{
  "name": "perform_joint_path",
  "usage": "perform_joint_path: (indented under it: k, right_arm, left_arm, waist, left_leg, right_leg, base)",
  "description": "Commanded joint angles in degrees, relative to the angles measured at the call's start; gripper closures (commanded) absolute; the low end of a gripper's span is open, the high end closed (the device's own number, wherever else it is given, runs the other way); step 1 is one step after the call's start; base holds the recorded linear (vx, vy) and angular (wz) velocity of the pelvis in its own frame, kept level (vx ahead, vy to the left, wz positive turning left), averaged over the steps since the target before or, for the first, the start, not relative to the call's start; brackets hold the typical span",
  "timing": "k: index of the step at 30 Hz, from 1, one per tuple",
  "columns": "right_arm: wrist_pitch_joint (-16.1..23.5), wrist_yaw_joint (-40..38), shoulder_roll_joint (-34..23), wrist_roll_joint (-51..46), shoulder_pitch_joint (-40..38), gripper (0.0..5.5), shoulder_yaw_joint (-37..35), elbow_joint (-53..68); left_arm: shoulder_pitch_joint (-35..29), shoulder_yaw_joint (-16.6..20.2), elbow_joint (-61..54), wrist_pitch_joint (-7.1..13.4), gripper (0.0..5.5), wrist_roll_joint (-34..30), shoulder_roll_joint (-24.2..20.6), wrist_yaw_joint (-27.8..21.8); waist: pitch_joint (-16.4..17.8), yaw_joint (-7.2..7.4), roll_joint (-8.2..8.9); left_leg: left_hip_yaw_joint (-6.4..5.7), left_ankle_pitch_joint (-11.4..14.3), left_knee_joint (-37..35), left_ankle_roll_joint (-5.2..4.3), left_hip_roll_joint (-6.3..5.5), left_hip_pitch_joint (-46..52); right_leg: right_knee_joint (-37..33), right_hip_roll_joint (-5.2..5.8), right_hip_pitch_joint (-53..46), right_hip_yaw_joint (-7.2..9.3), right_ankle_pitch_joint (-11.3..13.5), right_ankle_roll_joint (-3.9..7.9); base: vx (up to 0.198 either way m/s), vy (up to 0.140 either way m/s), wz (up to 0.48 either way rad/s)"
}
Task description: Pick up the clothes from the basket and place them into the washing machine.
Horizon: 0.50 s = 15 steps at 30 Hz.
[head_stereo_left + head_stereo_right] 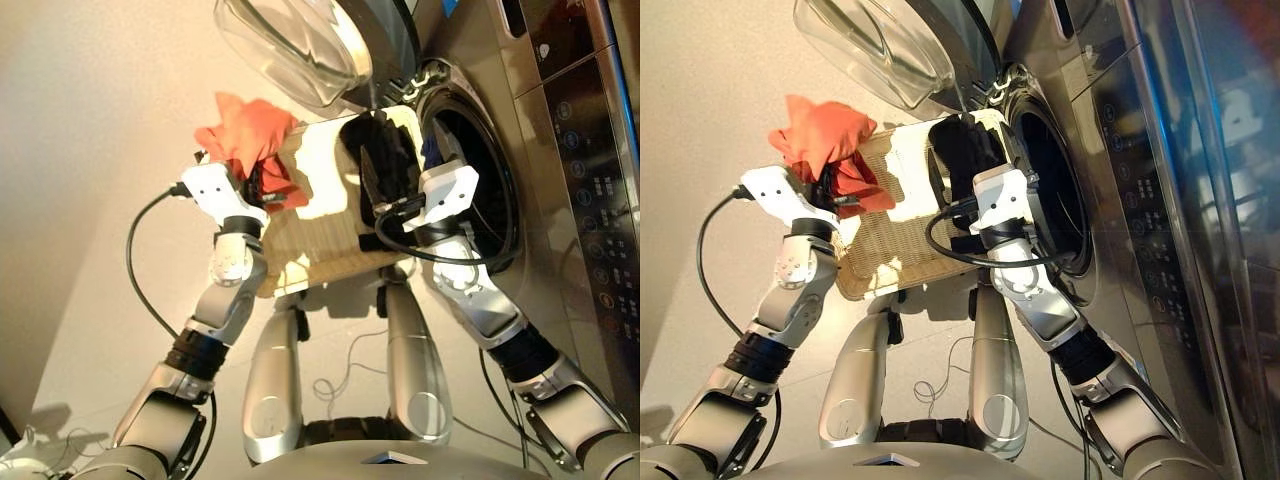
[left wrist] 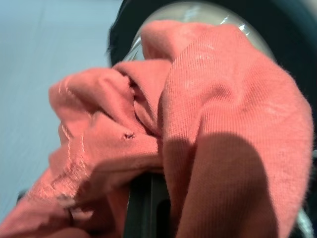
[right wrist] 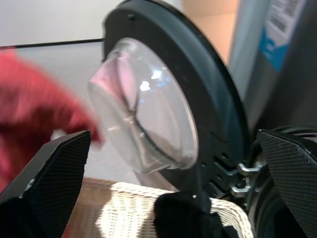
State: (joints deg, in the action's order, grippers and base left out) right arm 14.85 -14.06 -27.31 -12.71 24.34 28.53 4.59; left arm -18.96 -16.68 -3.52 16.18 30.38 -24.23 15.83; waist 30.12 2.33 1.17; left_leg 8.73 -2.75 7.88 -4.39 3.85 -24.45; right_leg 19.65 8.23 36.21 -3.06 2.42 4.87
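My gripper will bring the black garment (image 1: 386, 155) out whole when I lift it, because it lies in a heap beside clear pale wicker (image 1: 325, 218). The basket will then be empty.
My left gripper (image 1: 255, 185) is shut on the red-orange garment (image 1: 243, 135) and holds it bunched above the left end of the wicker basket (image 1: 310, 240). In the left wrist view that cloth (image 2: 198, 124) fills the picture and covers the fingers. The black garment (image 1: 385, 160) lies at the basket's right end, close to the washing machine's drum mouth (image 1: 480, 190). My right gripper (image 3: 168, 173) hovers over it, open with its fingers spread wide and nothing between them. The round glass door (image 1: 300, 45) stands swung open beyond the basket.
The button panel (image 1: 600, 170) runs down the machine's front at the right. A black cable (image 1: 140, 260) loops from my left wrist out to the side. The open door (image 3: 163, 109) hangs close ahead of the right gripper, above the basket rim (image 3: 124, 208).
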Motion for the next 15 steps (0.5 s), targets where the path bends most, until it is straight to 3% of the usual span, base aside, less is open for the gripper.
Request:
perform_joint_path:
  k: [1,7,15]
  right_arm:
    - [0.88,4.41,-0.79,-2.12,-1.56,0.00,-1.00,4.40]
    - [-1.29,14.12,-8.54,-6.17,-0.29,0.00,1.35,6.18]
    - [-3.40,20.25,-12.71,-8.28,7.82,0.00,6.73,7.68]
  left_arm:
    - [2.58,0.63,-9.41,4.59,5.50,0.20,-2.52,-4.94]
    - [4.09,0.15,-15.89,3.67,5.50,8.23,-6.32,-14.66]
    - [2.95,-3.28,-20.79,1.21,5.50,14.87,-12.18,-21.62]
  waist:
    - [-4.54,-0.48,-0.32]
    - [-5.32,-0.95,-0.79]
    - [-5.52,-1.27,-2.04]
  left_leg:
    - [-0.86,-0.60,0.28,-1.30,-1.84,-0.99]
    - [-1.09,-0.69,0.03,-1.44,-1.85,0.60]
    - [-0.94,-0.84,0.37,-1.38,-1.85,0.53]
  right_leg:
    - [-9.09,2.66,-6.05,1.56,5.93,6.24]
    - [-9.03,2.90,-7.62,1.64,5.39,6.07]
    - [-8.94,2.96,-7.45,1.17,5.42,6.18]
  base:
    - [0.000,0.000,0.000]
    - [0.000,0.000,0.000]
    - [0.000,0.000,0.000]
